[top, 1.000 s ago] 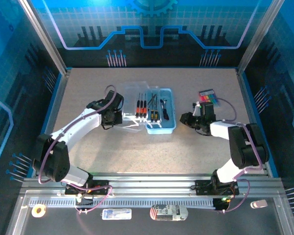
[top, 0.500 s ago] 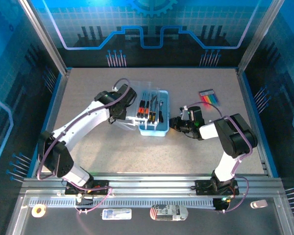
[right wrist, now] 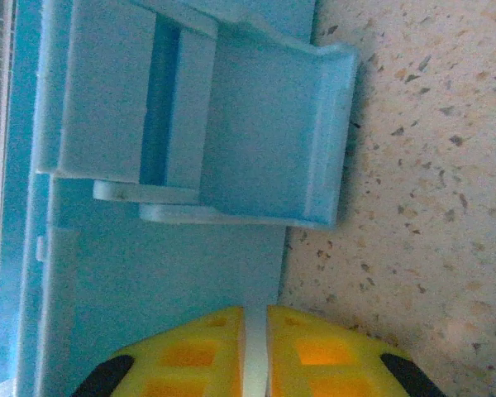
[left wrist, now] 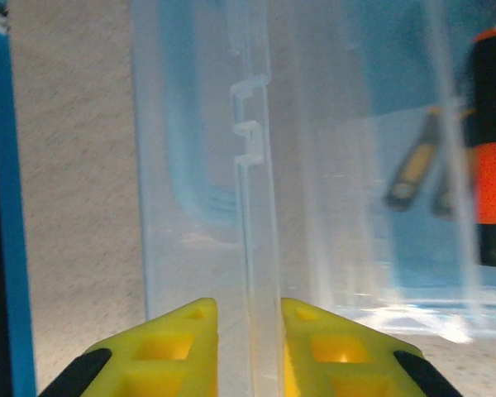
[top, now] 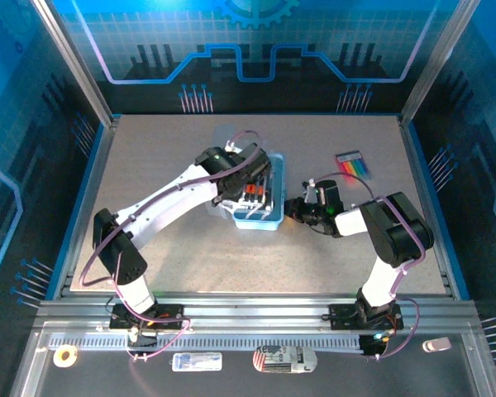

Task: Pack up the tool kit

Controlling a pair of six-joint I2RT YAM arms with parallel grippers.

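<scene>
The blue latch (right wrist: 260, 128) is hanging open next to the robot's closed right gripper, so the right gripper should open and grab the latch (right wrist: 326, 149) once the left gripper lowers the lid.
The tool kit is a blue case (top: 257, 222) mid-table with a clear hinged lid (left wrist: 252, 207). Orange-and-black screwdrivers (left wrist: 492, 165) lie inside and show through the lid. My left gripper (top: 246, 187) hovers over the case. In the left wrist view, my left gripper (left wrist: 248, 331) stands slightly open, and the lid's edge runs between its yellow fingers, against the right one. My right gripper (top: 292, 208) sits at the case's right side. In the right wrist view, my right gripper (right wrist: 255, 347) is nearly shut against the case's (right wrist: 149, 273) side wall, just below the blue latch (right wrist: 256, 141).
A small holder of rainbow-coloured tools (top: 353, 165) lies on the speckled table to the right of the case. Blue walls and metal posts fence the table on all sides.
The left arm has swung right, carrying the clear lid from the case's left side over the top. Its jaws have eased apart. The right gripper moved in to the case's right edge and stayed.
</scene>
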